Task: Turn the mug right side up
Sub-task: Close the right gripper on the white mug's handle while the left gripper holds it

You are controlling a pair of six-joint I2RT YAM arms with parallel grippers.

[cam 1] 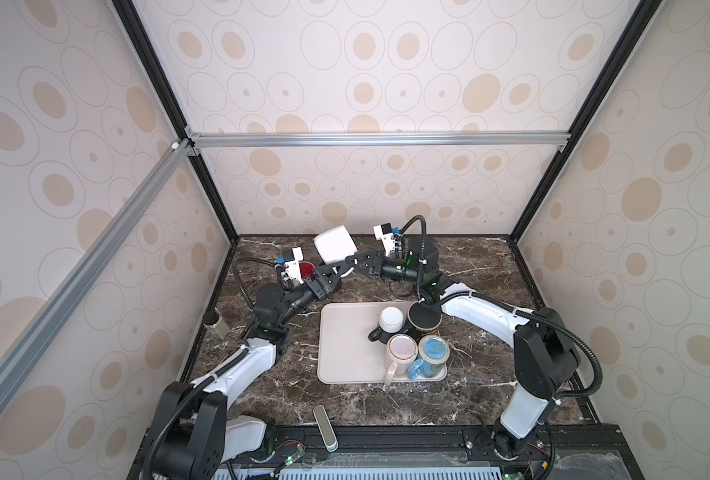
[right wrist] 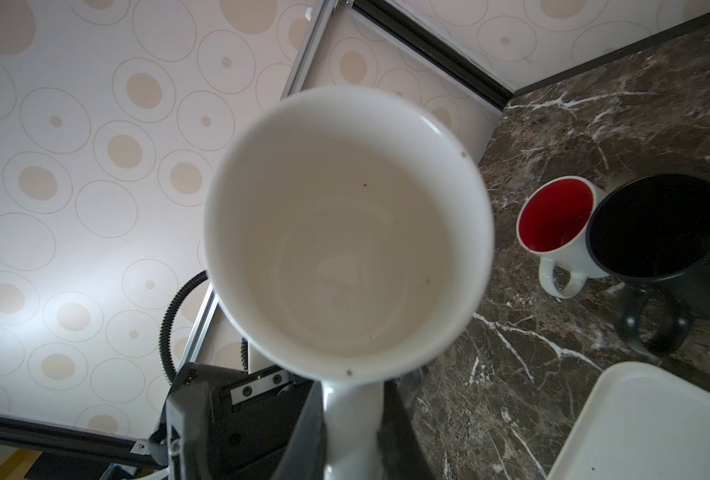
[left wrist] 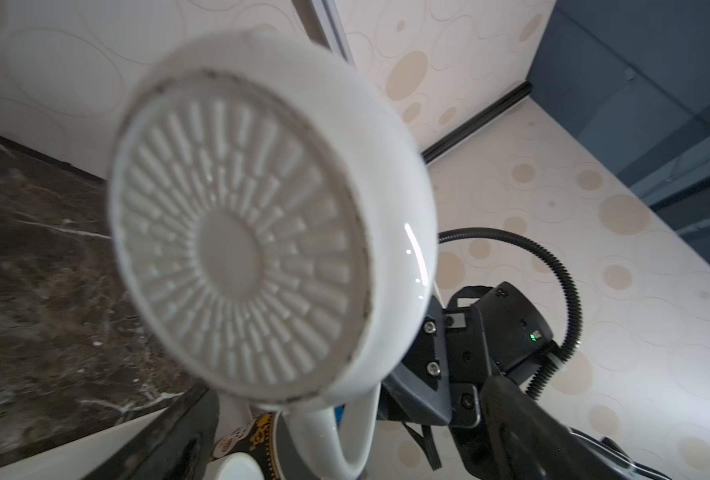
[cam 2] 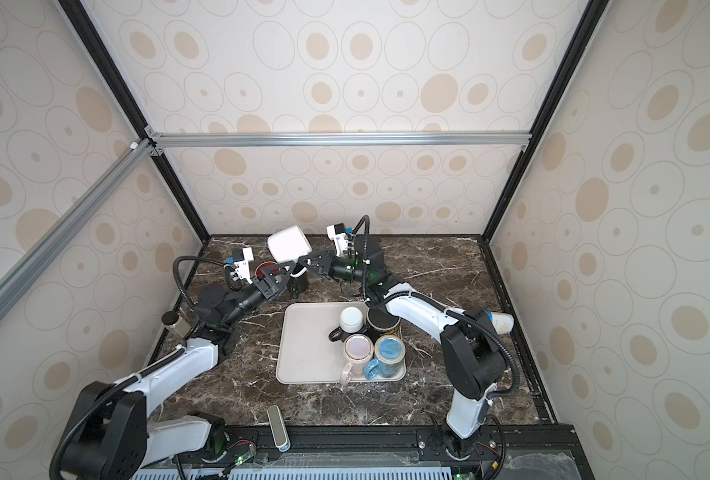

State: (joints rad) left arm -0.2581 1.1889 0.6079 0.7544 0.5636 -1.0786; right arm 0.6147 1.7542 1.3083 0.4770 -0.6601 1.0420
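Observation:
The white mug's handle (left wrist: 315,441) has my left gripper in the way under it. My left gripper should move back before my right gripper stands the white mug upright beside the black mug (cam 2: 299,283).
A white mug (cam 1: 334,245) (cam 2: 288,245) hangs in the air over the back of the table, lying roughly on its side. My right gripper (cam 1: 355,262) (right wrist: 353,415) is shut on its handle, and the right wrist view looks straight into the mug's open mouth (right wrist: 345,232). The mug's ribbed base (left wrist: 241,249) fills the left wrist view. My left gripper (cam 1: 332,272) (left wrist: 345,436) stands open just below the mug, with its fingers spread wide on either side of the handle and clear of it.
A beige tray (cam 1: 345,353) holds several upside-down mugs: black-and-white (cam 1: 390,320), black (cam 1: 423,322), pink (cam 1: 403,349) and blue (cam 1: 434,351). A red-lined mug (right wrist: 556,220) and a black mug (right wrist: 656,232) stand upright at the back, under the grippers.

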